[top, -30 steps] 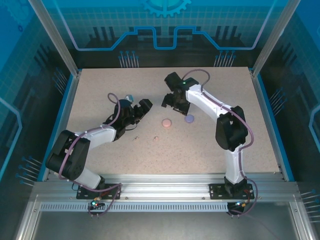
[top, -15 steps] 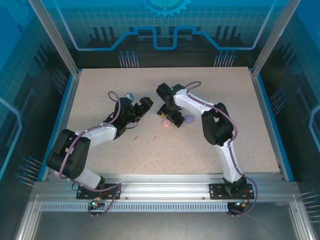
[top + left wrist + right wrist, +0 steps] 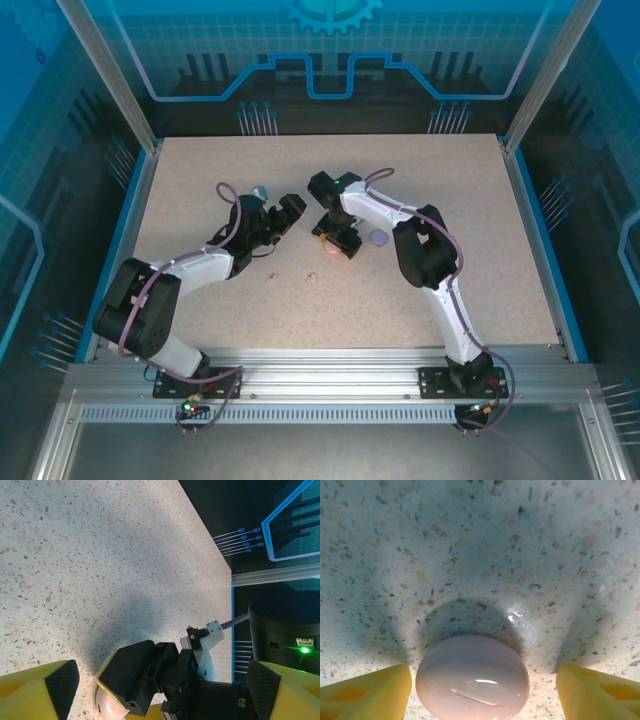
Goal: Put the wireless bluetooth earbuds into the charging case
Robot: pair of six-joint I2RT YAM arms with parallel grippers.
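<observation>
The shut pink charging case is off-centre near one yellow finger, so my right gripper should move over while open, take hold of both ends and pick the case up.
A round pale pink charging case lies shut on the speckled table, between the yellow fingers of my right gripper, which is open and straddles it. In the top view the right gripper covers most of that case. A pale purple round case lies just right of it. Two tiny earbuds lie on the table in front of the grippers. My left gripper hovers open to the left, holding nothing; its wrist view looks at the right gripper and the pink case.
The speckled table is ringed by a blue rim and metal posts. The two arms come close together near the table's middle. Open tabletop lies to the right and along the back.
My right arm has swung left and down from behind the cases until its open fingers sit around the pink case. The left arm has stayed still.
</observation>
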